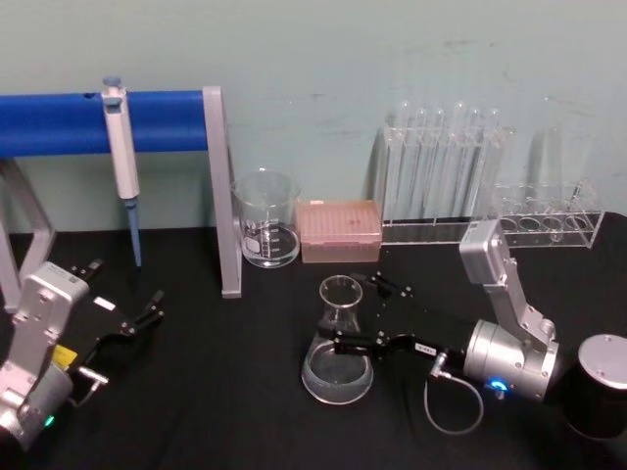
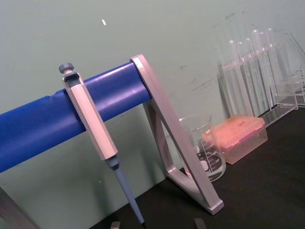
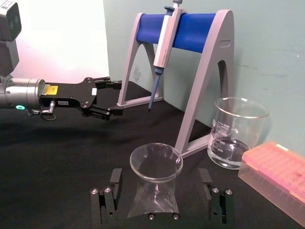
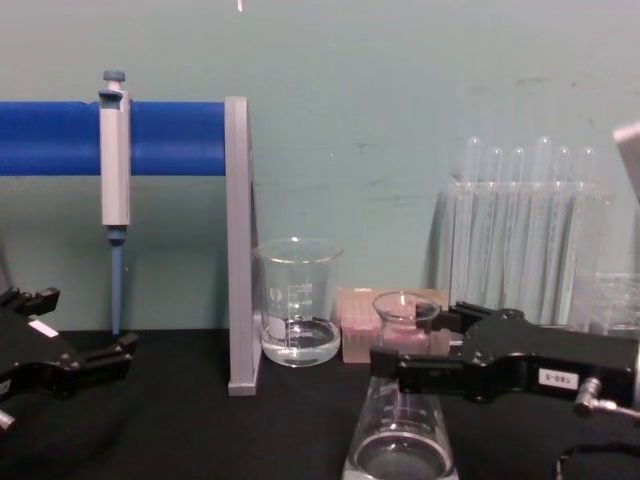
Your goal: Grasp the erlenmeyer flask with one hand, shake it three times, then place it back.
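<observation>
An oval ring (image 4: pixel 404 456) can be seen low inside the erlenmeyer flask (image 4: pixel 401 415). Clear liquid should slosh around the flask's base when I shake the flask.
The erlenmeyer flask (image 1: pixel 339 345) is clear glass with a flared rim and stands upright on the black table, right of centre. My right gripper (image 1: pixel 359 312) reaches in from the right and stands open with one finger on each side of the flask. In the right wrist view the flask (image 3: pixel 155 183) sits between the fingers (image 3: pixel 107 199) with a gap on both sides. The chest view shows the flask (image 4: pixel 400 430) low down, with the right gripper (image 4: pixel 422 345) at neck height. My left gripper (image 1: pixel 122 294) rests open at the far left, away from the flask.
A glass beaker (image 1: pixel 265 232) with a little liquid and a pink tip box (image 1: pixel 339 231) stand behind the flask. A pipette (image 1: pixel 122 157) hangs on the blue-barred stand (image 1: pixel 223 196). Test tube racks (image 1: pixel 446 171) line the back right. A black cylinder (image 1: pixel 598 387) stands at the right edge.
</observation>
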